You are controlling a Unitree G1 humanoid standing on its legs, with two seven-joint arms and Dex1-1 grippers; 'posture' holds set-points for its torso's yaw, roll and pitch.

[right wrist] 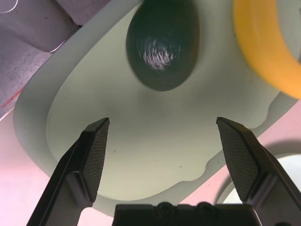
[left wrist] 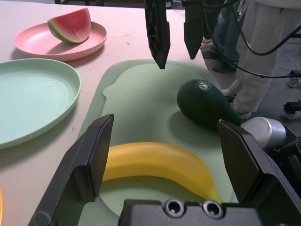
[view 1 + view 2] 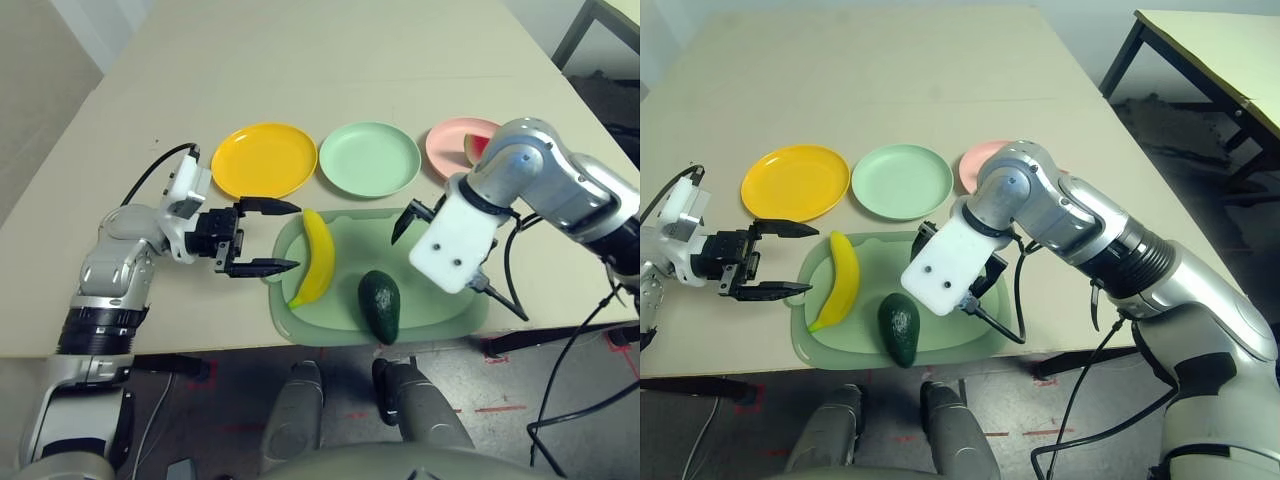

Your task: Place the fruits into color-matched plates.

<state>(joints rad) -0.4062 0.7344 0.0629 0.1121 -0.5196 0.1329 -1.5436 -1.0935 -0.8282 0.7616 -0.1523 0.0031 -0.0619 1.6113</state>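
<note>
My right gripper should swing back over the avocado's wide end (image 3: 377,287) and close there, because the avocado lies past the gripper's open fingers, with the avocado's tip over the mat's near rim (image 3: 385,335).
On the light-green mat (image 3: 300,322) lie the yellow banana (image 3: 318,255) and the dark green avocado (image 3: 381,303). The red watermelon wedge (image 3: 478,147) sits in the pink plate (image 3: 445,145). The yellow-orange plate (image 3: 264,159) and the mint green plate (image 3: 369,158) hold nothing. My left gripper (image 3: 297,237) is open just left of the banana, which shows between its fingers (image 2: 89,160) in the left wrist view. My right gripper (image 1: 162,123) hangs open over the mat's right part, apart from the avocado (image 1: 162,47), with nothing in it.
The mat lies close to the table's near edge (image 3: 200,350). The three plates stand in a row behind it. A second table (image 3: 1230,50) stands off to the right. A person's legs (image 2: 263,47) show beyond the table. Black cables (image 3: 560,390) hang from my right arm.
</note>
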